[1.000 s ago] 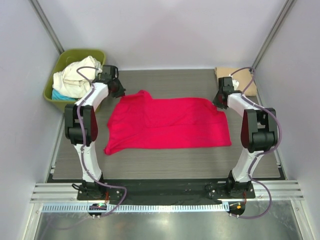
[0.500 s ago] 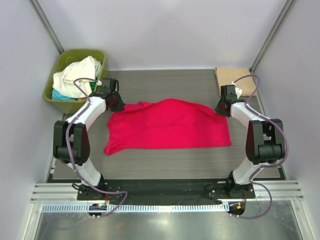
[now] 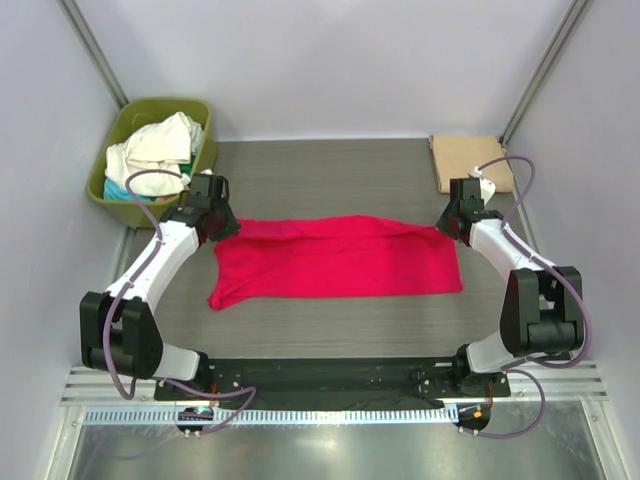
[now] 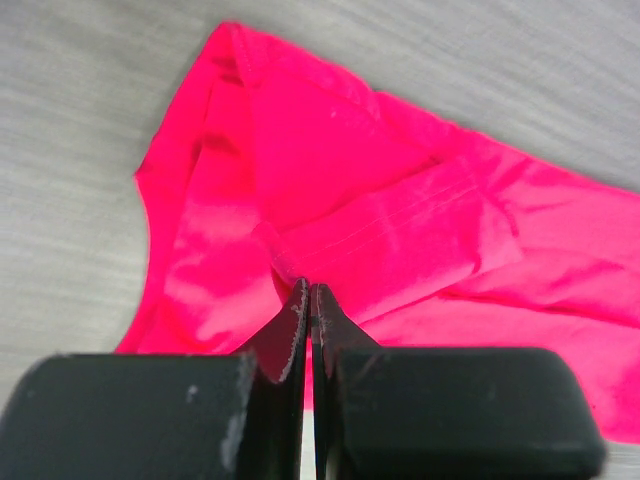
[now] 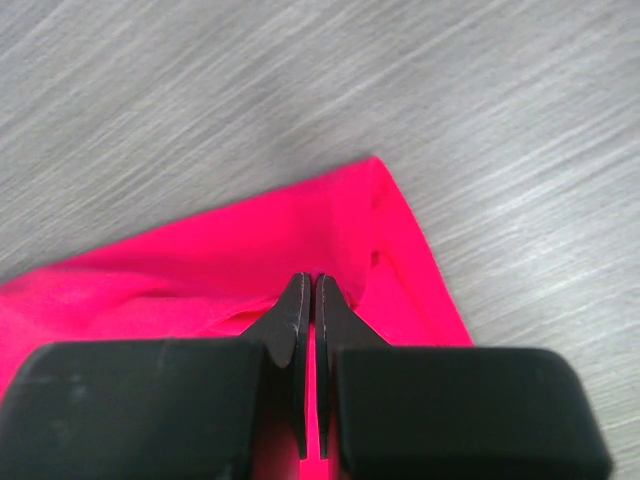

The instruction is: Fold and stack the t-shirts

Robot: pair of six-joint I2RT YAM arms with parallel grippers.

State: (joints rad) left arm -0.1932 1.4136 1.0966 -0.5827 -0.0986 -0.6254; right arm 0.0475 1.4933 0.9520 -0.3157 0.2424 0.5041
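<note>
My left gripper should keep pulling the red t-shirt's doubled-over edge point(image 3: 335, 236) toward the front until it lies flat, and then let go, because the edge runs lengthwise along the lower layer point(image 3: 250, 262).
A crimson-red t-shirt point(image 3: 335, 260) lies across the middle of the table, its far edge doubled over toward the front. My left gripper point(image 3: 222, 227) is shut on the shirt's far left corner, and its jaws pinch red cloth point(image 4: 330, 190) in the left wrist view point(image 4: 309, 290). My right gripper point(image 3: 447, 225) is shut on the far right corner, with red cloth point(image 5: 250, 260) between its jaws in the right wrist view point(image 5: 310, 283). A tan-beige shirt point(image 3: 470, 160) lies folded at the back right. Cream-white point(image 3: 155, 148) and teal point(image 3: 120, 190) shirts fill the tub.
The olive-green plastic tub point(image 3: 125, 122) stands at the back left corner, just behind my left arm. Pale walls close in on both sides and at the back. A black rail and metal strip run along the near edge below the arm bases.
Both grippers have pulled the shirt's far edge toward the front over the last second. The red shirt now shows as a narrower band, its back half folded over its front half.
</note>
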